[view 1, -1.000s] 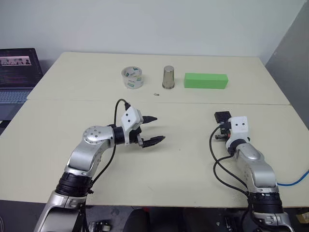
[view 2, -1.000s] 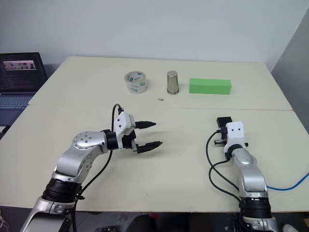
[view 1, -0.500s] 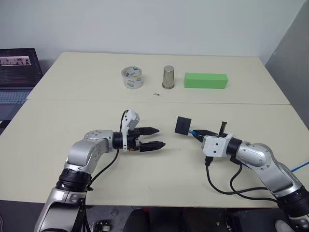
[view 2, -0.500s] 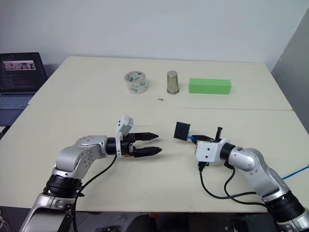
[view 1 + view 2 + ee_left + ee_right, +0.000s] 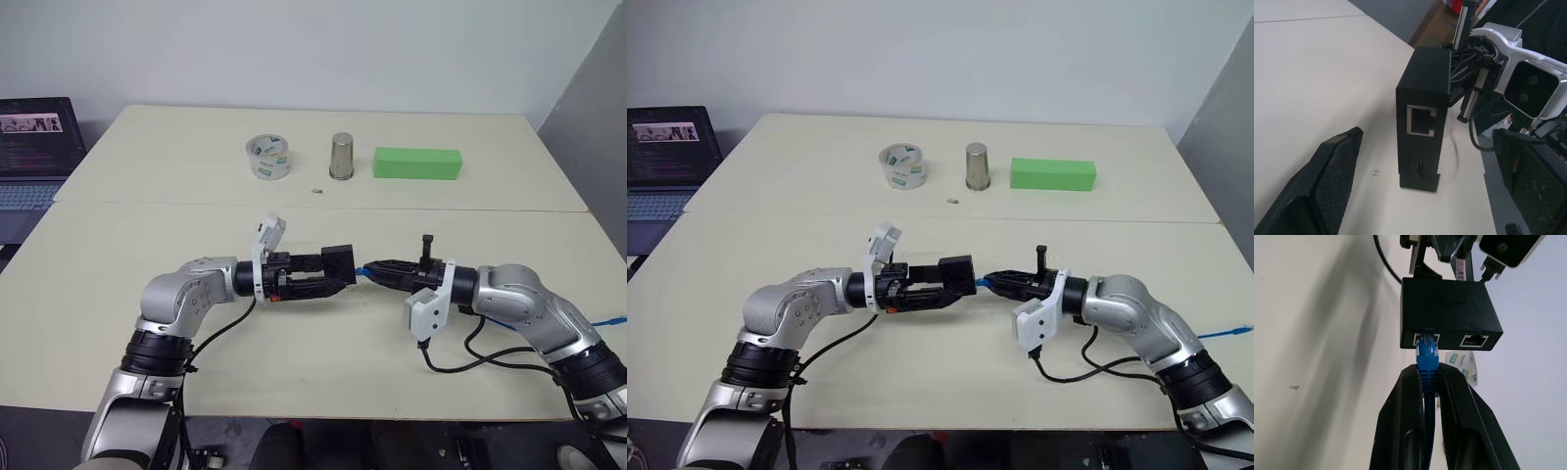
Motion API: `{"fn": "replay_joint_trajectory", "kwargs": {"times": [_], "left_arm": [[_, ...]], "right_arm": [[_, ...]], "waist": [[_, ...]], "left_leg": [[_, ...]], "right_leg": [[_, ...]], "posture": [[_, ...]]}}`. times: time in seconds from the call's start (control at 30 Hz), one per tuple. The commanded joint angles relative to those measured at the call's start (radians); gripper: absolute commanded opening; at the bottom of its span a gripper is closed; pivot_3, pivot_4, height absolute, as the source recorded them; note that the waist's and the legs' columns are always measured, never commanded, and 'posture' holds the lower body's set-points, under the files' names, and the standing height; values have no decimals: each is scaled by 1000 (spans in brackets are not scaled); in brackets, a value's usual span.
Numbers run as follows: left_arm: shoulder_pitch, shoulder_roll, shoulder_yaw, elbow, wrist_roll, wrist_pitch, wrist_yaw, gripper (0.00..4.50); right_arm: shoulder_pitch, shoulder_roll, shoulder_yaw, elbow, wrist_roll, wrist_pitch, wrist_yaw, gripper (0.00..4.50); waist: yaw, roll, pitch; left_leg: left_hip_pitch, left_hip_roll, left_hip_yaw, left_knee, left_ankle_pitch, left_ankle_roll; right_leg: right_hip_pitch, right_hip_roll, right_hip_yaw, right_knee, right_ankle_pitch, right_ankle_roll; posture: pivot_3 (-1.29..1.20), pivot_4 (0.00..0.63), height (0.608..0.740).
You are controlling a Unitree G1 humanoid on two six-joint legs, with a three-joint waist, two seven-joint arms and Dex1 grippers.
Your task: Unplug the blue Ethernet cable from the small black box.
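The robot's right gripper is pinching the plug (image 5: 1427, 373) by its sides, so once the left gripper holds the box, the right gripper next opens, turns and squeezes the plug's clip (image 5: 1426, 345).
The small black box (image 5: 339, 262) hangs just above the table's middle, carried by the blue Ethernet cable (image 5: 1426, 357), whose plug sits in one of the box's ports. My right gripper (image 5: 372, 270) is shut on the sides of the plug, at its ribbed blue boot. From the other side my left gripper (image 5: 336, 272) reaches level around the box. Its fingers (image 5: 1334, 166) stand wide on either side of the box (image 5: 1422, 117) with a gap at each. The box's near face shows a free port. The rest of the blue cable (image 5: 1234, 333) trails to the right, its free end lying on the table.
A tape roll (image 5: 268, 157), a metal cup (image 5: 341, 157) and a green block (image 5: 417, 163) stand in a row at the back. A small screw-like bit (image 5: 316, 190) lies before them. A laptop (image 5: 34, 147) sits off the far left.
My right arm swung left and rolled, carrying the box on its cable from the right side to between my left gripper's fingers. The left gripper rolled over and stayed open.
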Motion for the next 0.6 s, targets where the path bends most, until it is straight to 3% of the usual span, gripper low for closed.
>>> {"fn": "replay_joint_trajectory", "kwargs": {"times": [0.03, 0.3, 0.47, 0.57, 0.6], "left_arm": [[-26, -9, 51, -9, -51, 25, 9, 3826], [-32, -15, 58, -22, -73, 57, 18, 1887], [-29, -8, 45, -34, -65, 55, 11, 915], [-35, -4, 42, -30, -63, 54, 6, 801], [-35, -2, 40, -30, -61, 52, 3, 801]], "right_arm": [[-20, 7, -20, -13, 16, -24, 10, 144], [-17, 25, -31, -27, 31, -27, 22, 144], [-19, 30, -26, -39, 16, -15, 29, 144], [-22, 23, -18, -51, 35, 4, 62, 144], [-21, 22, -19, -58, 47, 15, 74, 493]], "waist": [[0, 0, 0], [0, 0, 0], [0, 0, 0], [0, 0, 0], [0, 0, 0]], "left_leg": [[0, 0, 0, 0, 0, 0], [0, 0, 0, 0, 0, 0], [0, 0, 0, 0, 0, 0], [0, 0, 0, 0, 0, 0], [0, 0, 0, 0, 0, 0]], "right_leg": [[0, 0, 0, 0, 0, 0], [0, 0, 0, 0, 0, 0], [0, 0, 0, 0, 0, 0], [0, 0, 0, 0, 0, 0], [0, 0, 0, 0, 0, 0]], "posture": [[0, 150, 740], [0, 150, 740], [0, 150, 740], [0, 150, 740], [0, 150, 740]]}}
